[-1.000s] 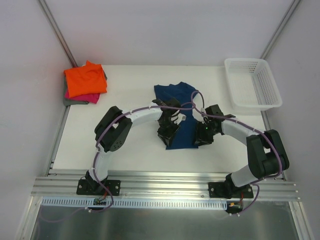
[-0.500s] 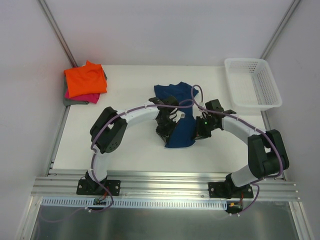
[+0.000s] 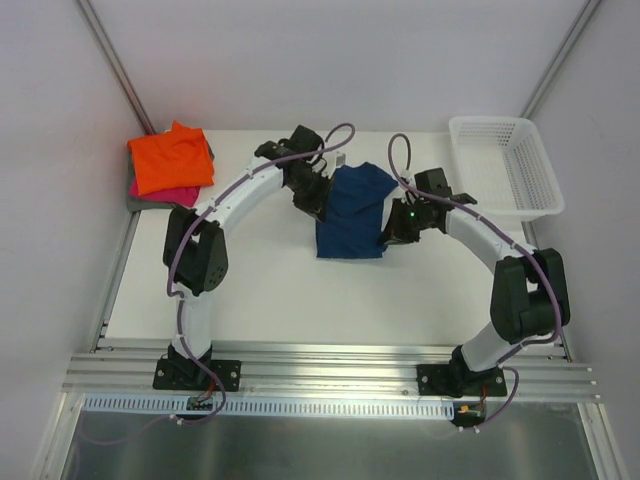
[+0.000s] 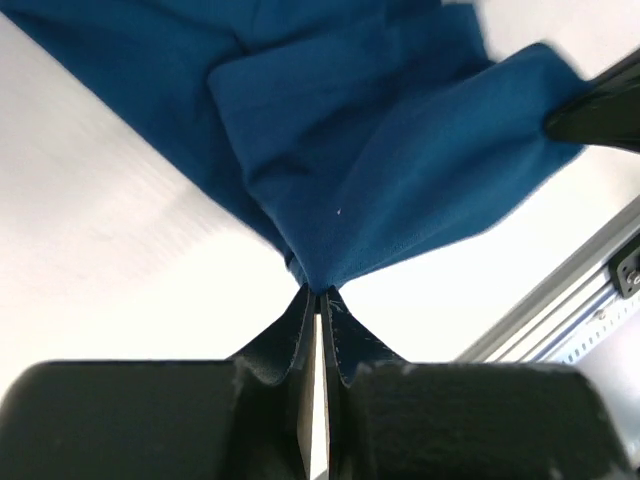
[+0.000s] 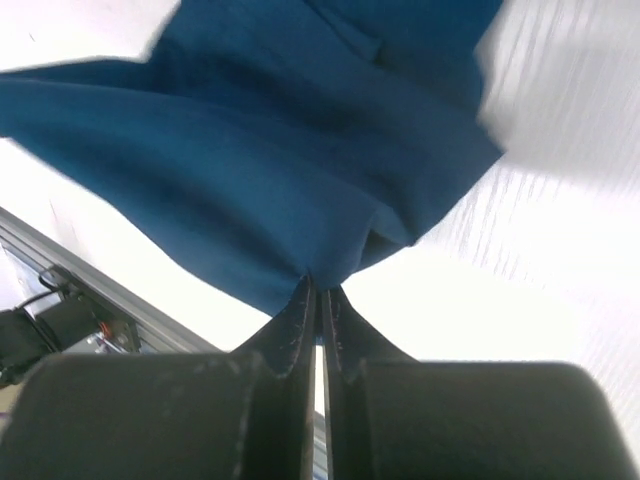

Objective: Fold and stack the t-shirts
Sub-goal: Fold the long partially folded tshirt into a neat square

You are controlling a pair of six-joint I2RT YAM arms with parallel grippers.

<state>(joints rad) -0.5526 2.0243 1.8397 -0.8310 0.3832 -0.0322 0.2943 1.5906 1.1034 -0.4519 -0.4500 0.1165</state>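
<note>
The navy blue t-shirt [image 3: 350,234] is stretched wide between my two grippers. My left gripper should go next toward the t-shirt's far end [image 3: 365,178] and let go of its edge there.
A navy blue t-shirt [image 3: 352,212] hangs lifted over the middle of the white table [image 3: 260,285], stretched between both grippers. My left gripper [image 3: 318,196] is shut on its left edge; in the left wrist view the cloth [image 4: 380,190] bunches into the pinched fingertips [image 4: 318,292]. My right gripper [image 3: 390,232] is shut on the right edge, and the right wrist view shows the shirt [image 5: 290,180] gathered at the closed tips [image 5: 321,288]. No chest print shows. A folded orange t-shirt [image 3: 172,158] tops a pile at the far left, over a pink one [image 3: 178,196] and a grey one [image 3: 137,202].
A white lattice basket [image 3: 505,168] stands at the far right corner. Aluminium rails [image 3: 330,365] run along the near table edge by the arm bases. Slanted frame posts rise at both back corners.
Both grippers closed on the navy shirt's near part and carried it up and toward the back of the table. The left arm swung far back-left; the shirt now hangs as a flatter panel.
</note>
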